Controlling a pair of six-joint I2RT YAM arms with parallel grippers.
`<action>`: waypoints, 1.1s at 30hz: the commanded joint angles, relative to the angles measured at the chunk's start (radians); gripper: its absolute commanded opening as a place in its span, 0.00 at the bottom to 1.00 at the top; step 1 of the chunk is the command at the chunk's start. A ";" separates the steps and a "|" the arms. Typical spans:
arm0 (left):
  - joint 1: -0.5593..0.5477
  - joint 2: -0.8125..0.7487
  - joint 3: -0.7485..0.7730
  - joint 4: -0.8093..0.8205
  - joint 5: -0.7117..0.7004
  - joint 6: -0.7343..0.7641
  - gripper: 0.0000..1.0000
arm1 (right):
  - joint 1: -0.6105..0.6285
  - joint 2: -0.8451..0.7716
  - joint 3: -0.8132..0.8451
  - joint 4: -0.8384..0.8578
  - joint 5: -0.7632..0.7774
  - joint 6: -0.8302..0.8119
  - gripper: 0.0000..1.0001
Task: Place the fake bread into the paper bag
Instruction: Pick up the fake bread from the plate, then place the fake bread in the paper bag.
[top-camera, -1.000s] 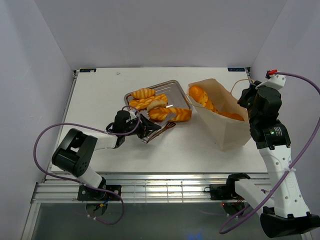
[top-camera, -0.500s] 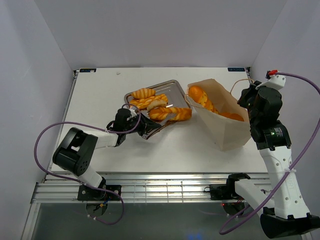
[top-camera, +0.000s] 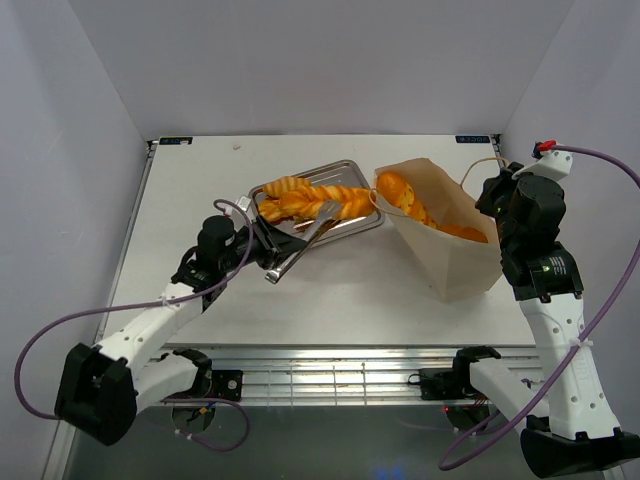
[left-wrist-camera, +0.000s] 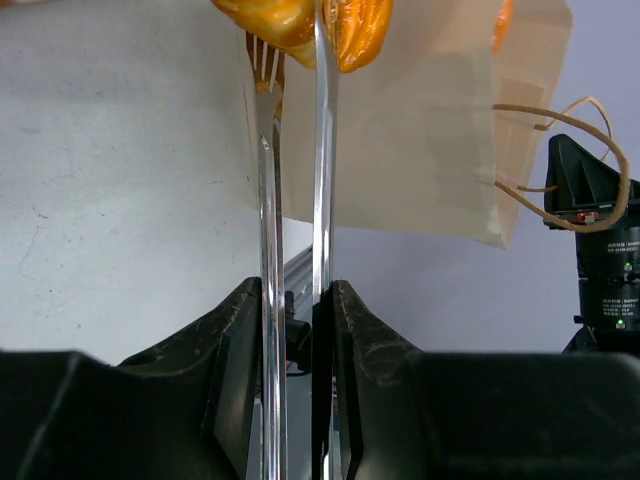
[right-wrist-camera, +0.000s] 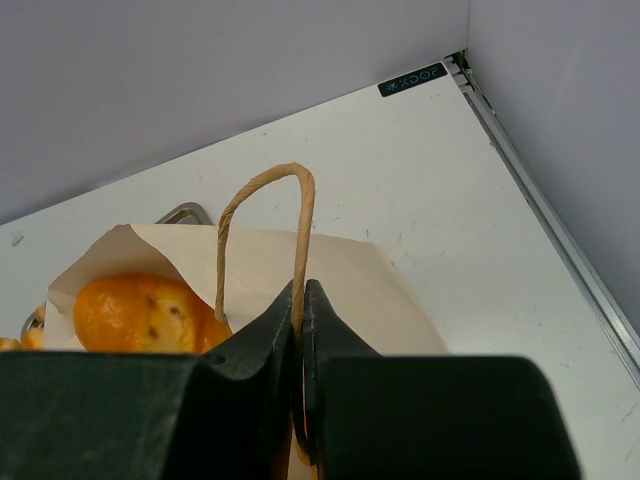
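Observation:
The braided bread is next to the paper bag's side, lower than the bag's rim. My left gripper should raise the bread high and tip it into the bag's opening.
My left gripper is shut on the handles of the metal tongs. The tong tips pinch a long braided piece of fake bread over the silver tray. More fake bread lies at the tray's left end. The cream paper bag stands tilted to the right of the tray, its mouth towards the tray. It holds fake bread. My right gripper is shut on the bag's string handle.
The white table ends at a metal rail along the near edge. Grey walls close in the back and both sides. The bag's other string handle hangs loose on the bag's left side, by the tray.
The left gripper squeezed the tongs narrower, and they now pinch the long braided bread. The left arm rose. The right arm and the bag stayed still.

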 joint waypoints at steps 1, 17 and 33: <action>0.012 -0.154 0.084 -0.257 -0.127 0.174 0.12 | -0.006 -0.013 0.035 0.022 0.006 -0.007 0.08; -0.115 0.043 0.929 -0.682 -0.227 0.881 0.14 | -0.008 -0.005 0.052 0.021 0.005 -0.010 0.08; -0.465 0.228 1.126 -0.890 -0.307 1.231 0.18 | -0.008 0.012 0.070 0.018 -0.012 -0.002 0.08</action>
